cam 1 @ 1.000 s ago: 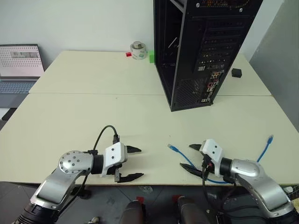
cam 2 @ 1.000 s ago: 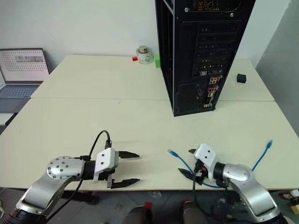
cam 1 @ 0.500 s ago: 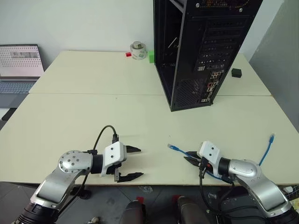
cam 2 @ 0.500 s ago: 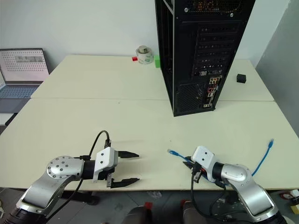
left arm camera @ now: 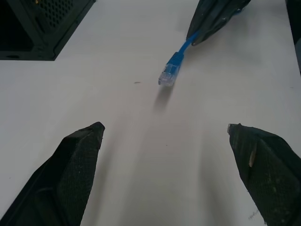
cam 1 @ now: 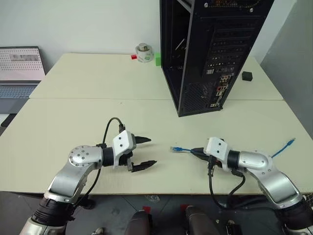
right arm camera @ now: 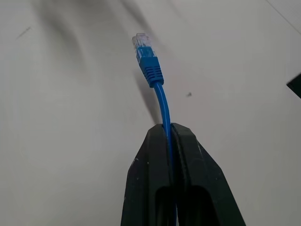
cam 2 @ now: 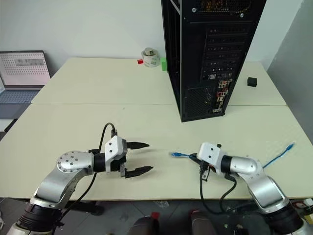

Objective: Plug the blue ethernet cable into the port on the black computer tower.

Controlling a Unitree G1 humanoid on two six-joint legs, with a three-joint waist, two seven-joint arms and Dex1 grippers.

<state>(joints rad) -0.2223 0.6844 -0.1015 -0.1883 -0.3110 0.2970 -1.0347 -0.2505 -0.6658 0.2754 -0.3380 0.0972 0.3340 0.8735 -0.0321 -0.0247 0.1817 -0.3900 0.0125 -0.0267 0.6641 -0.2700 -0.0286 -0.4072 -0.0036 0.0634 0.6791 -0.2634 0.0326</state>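
Observation:
My right gripper grips the blue cable too far behind its clear plug (right arm camera: 164,104), so my left gripper should hold the plug (right arm camera: 143,45) while my right gripper regrasps closer.
The blue ethernet cable (cam 1: 183,149) lies near the table's front edge, and my right gripper (cam 1: 194,151) is shut on it a short way behind its clear plug (right arm camera: 143,47). The plug sticks out past the fingertips (right arm camera: 181,136) and hovers just above the table, pointing left. The cable's other end (cam 1: 291,142) rises at the far right. My left gripper (cam 1: 151,152) stands open with nothing in it, facing the plug (left arm camera: 169,70) across a gap. The black computer tower (cam 1: 215,49) stands at the back. The port sits among small coloured connectors (cam 1: 221,90) low on its back panel.
A small black cube (cam 1: 247,76) lies right of the tower. A roll of clear tape (cam 1: 144,53) with red and green blocks stands behind the tower's left side. An open laptop (cam 1: 19,68) sits at the far left. A seam crosses the cream table (cam 1: 98,117).
My right gripper closed on the cable behind its plug, then lifted it forward and to the left. My left gripper, still open, moved forward and up towards the plug.

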